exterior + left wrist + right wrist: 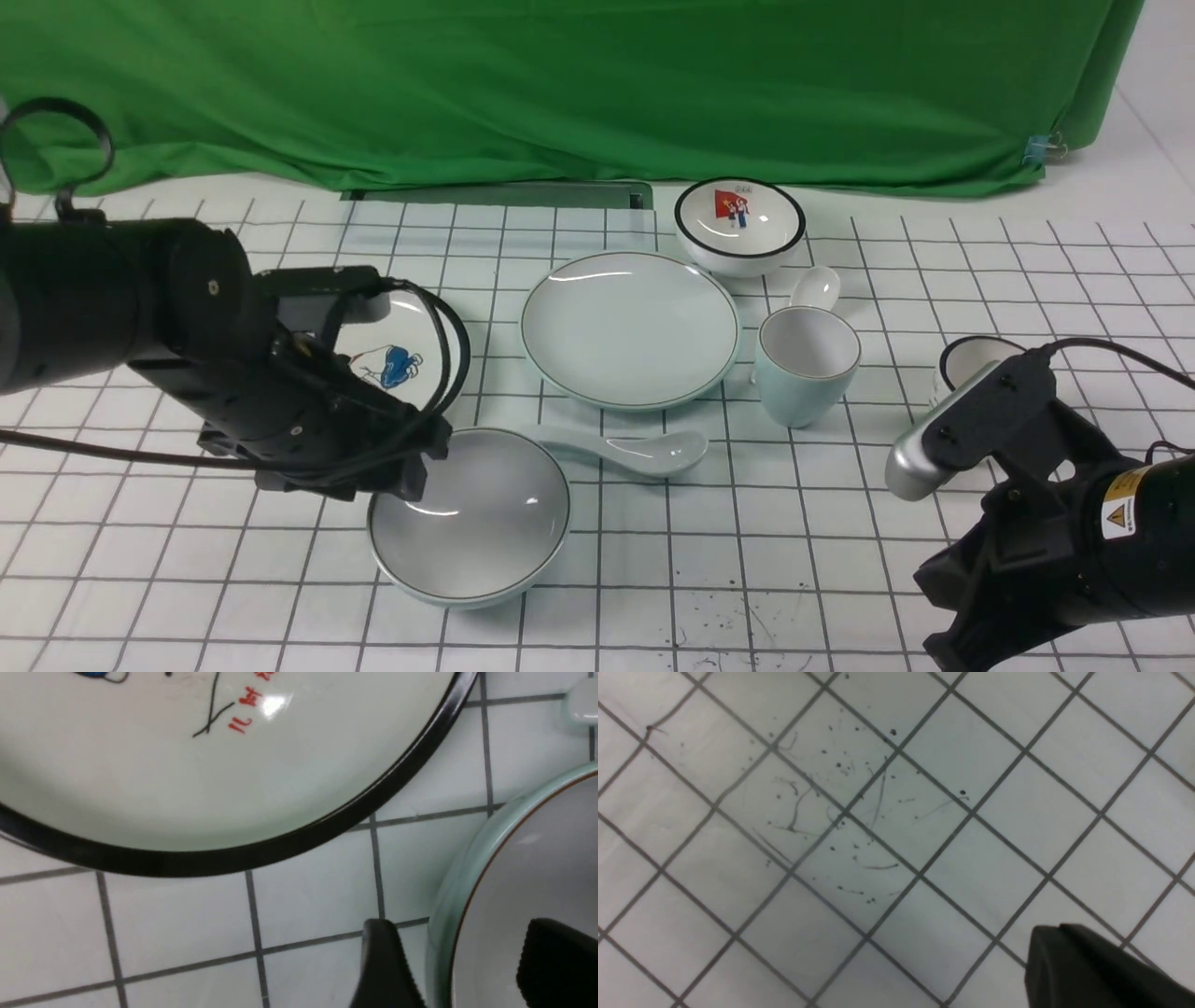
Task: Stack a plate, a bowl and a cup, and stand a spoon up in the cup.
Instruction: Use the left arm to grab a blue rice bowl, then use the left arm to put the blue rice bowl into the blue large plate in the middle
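A piece of grid (567, 747) shows between the white spoon's handle and the bowl. The spoon (661, 454) will stay put when I lift the bowl.
The pale blue-green plate (630, 327) lies flat at the table's middle. To its right stands the cup (805, 364), upright and empty. In front of the plate lies the white spoon (625, 450), its handle pointing left toward the bowl (471, 513). My left gripper (411, 476) is open astride the bowl's (514, 858) left rim. In the left wrist view one of its fingers (383, 961) is outside the rim and the other inside, with a gap on each side. My right gripper (1045, 942) is shut and empty above bare grid table at the front right.
A black-rimmed cartoon plate (392, 364) lies half under my left arm, close to the bowl. A white bowl with a red flag (739, 224) sits at the back, a second spoon (817, 285) behind the cup, a black-rimmed cup (971, 359) behind my right arm. Green cloth (560, 84) hangs behind.
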`<state>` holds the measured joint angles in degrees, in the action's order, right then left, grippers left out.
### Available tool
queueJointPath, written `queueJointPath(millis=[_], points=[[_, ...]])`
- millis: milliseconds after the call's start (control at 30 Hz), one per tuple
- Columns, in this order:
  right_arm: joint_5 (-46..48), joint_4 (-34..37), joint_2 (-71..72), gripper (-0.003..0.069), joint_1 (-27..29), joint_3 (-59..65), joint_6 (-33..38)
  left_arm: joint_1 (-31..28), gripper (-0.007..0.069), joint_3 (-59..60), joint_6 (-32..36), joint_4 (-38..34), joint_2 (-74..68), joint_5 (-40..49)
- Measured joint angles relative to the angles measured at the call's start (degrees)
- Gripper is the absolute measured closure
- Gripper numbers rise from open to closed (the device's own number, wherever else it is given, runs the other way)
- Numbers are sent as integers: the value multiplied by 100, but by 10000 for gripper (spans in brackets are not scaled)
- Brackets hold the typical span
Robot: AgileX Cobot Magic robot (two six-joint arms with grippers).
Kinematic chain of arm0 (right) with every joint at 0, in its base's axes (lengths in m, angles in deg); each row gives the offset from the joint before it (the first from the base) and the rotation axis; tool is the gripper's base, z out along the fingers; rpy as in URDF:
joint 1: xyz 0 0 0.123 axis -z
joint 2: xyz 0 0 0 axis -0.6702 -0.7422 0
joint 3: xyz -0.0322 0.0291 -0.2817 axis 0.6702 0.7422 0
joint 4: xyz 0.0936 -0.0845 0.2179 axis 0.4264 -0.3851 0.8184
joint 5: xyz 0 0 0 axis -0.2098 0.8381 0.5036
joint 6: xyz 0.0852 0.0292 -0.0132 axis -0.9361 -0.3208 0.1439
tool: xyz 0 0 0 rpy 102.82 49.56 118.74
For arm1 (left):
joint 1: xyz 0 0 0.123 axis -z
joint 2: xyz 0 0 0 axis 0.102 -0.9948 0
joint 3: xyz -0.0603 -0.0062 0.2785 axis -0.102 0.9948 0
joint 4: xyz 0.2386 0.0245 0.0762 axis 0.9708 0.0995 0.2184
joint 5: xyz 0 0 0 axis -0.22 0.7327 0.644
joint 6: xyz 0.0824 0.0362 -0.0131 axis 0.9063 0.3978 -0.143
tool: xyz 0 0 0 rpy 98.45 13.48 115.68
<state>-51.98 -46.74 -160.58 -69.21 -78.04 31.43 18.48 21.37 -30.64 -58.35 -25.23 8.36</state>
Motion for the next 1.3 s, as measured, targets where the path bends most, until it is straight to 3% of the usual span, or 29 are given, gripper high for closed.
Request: queueJointPath(millis=[100, 167, 333, 433, 633, 867, 1000, 1133, 1300], points=[[-7, 0, 0, 638, 0, 0, 0, 0, 258, 0, 566, -278, -205, -81], [-7, 0, 0, 638, 0, 0, 0, 0, 309, 0, 962, -528, -304, -98], [-7, 0, 0, 637, 0, 0, 0, 0, 566, -29, 1603, -970, -396, -211], [-40, 0, 0, 637, 0, 0, 0, 0, 631, -340, 1726, -1061, -391, -138], [-131, 0, 0, 637, 0, 0, 0, 29, 637, -1777, 1817, -1521, -493, 19], [-176, 0, -22, 637, -7, 0, 0, 224, 640, -4147, 1772, -1514, -2048, 123], [-176, 0, -97, 636, -7, 0, 0, 306, 639, -5134, 1242, -1090, -2991, 619], [-176, 0, -176, 629, -7, 0, 6, 343, 632, -5468, 695, -510, -3448, 904], [-139, 0, -181, 625, -7, 0, -20, 338, 596, -5525, 540, -207, -3555, 1070]])
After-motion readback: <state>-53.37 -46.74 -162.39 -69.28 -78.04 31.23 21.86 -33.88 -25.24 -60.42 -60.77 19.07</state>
